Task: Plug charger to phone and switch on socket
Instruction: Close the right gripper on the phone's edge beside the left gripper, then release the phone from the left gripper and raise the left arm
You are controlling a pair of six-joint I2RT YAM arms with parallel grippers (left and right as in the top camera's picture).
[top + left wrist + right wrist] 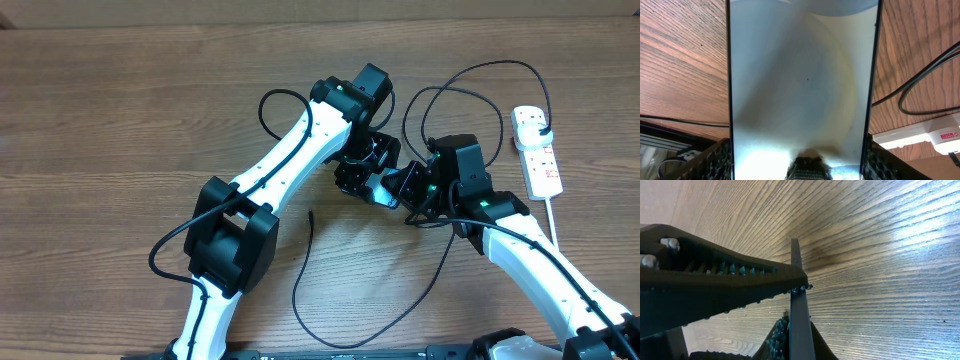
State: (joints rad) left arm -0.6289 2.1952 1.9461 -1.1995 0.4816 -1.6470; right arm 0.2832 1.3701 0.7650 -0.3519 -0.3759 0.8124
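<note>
I should open my left gripper, turn it and pinch the phone's loose end across its thickness while my right gripper holds the phone, because my left gripper now spans the phone's long edges [870,90].
The phone [800,75] fills the left wrist view, with its pale screen facing the camera. My left gripper [800,162] is shut on it, a finger [714,161] pressed to each long edge. In the right wrist view the phone [799,310] shows edge-on as a thin dark slab, and my right gripper [792,311] is pinched across its thickness. Both grippers [365,175] [402,190] meet at mid table and hide part of the phone from overhead. The charger [300,290] lies loose, its connector tip [311,213] free on the wood. The socket [537,150] lies far right with a white plug head [541,124] in it.
The charger cable loops behind the right arm up toward the socket [935,134], whose red-marked switch [947,135] shows in the left wrist view. The socket's white cord [553,220] trails toward the front. Bare wood spreads to the left and back.
</note>
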